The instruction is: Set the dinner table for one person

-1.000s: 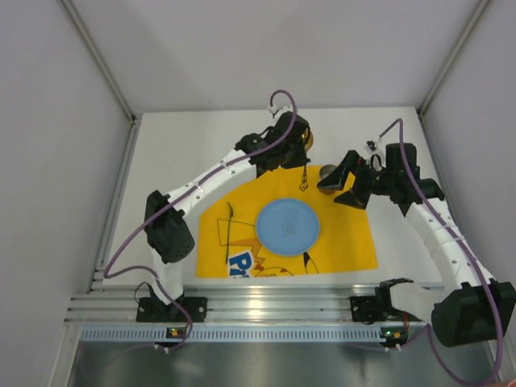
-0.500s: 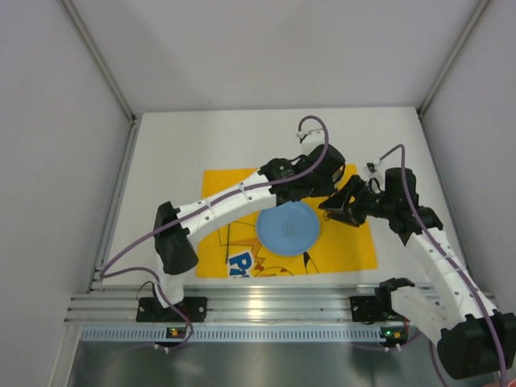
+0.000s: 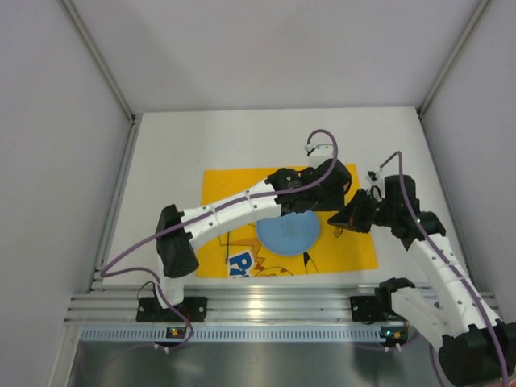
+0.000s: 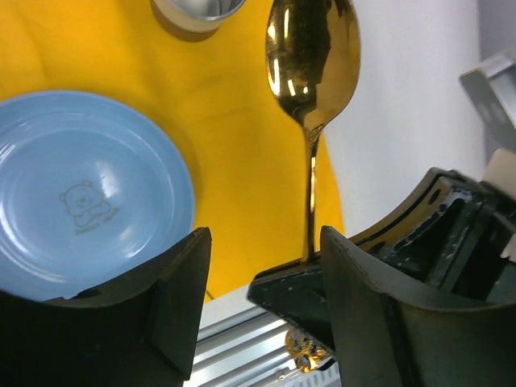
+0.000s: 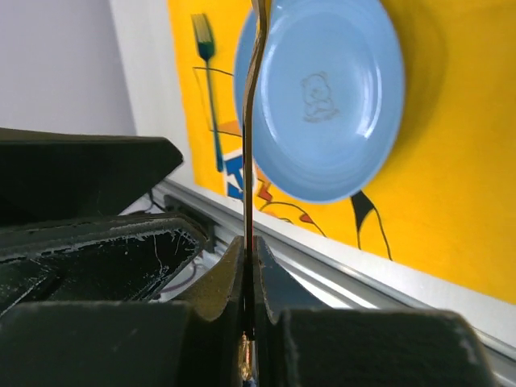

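The spoon's handle is clear of my left gripper's open fingers and held by my right gripper, so next my left gripper should move back out of the way before my right gripper brings the spoon down beside the blue plate.
A gold spoon hangs bowl-forward above the yellow placemat on the white dinner table. My right gripper is shut on the spoon's thin handle. My left gripper is open; its two fingers stand wide on either side of the handle and of the right gripper's fingertips, touching neither. In the top view both grippers meet over the mat's right part, left gripper just above right gripper. The blue plate lies on the mat's middle, partly under the left arm.
A metal cup stands on the mat beyond the plate. A dark fork shape shows on the mat left of the plate; I cannot tell if it is printed. The ribbed aluminium rail runs along the near edge.
Both arms came forward from the table's back to the mat's right part. The right gripper closed on the spoon's handle and the left gripper, shut on it before, opened.
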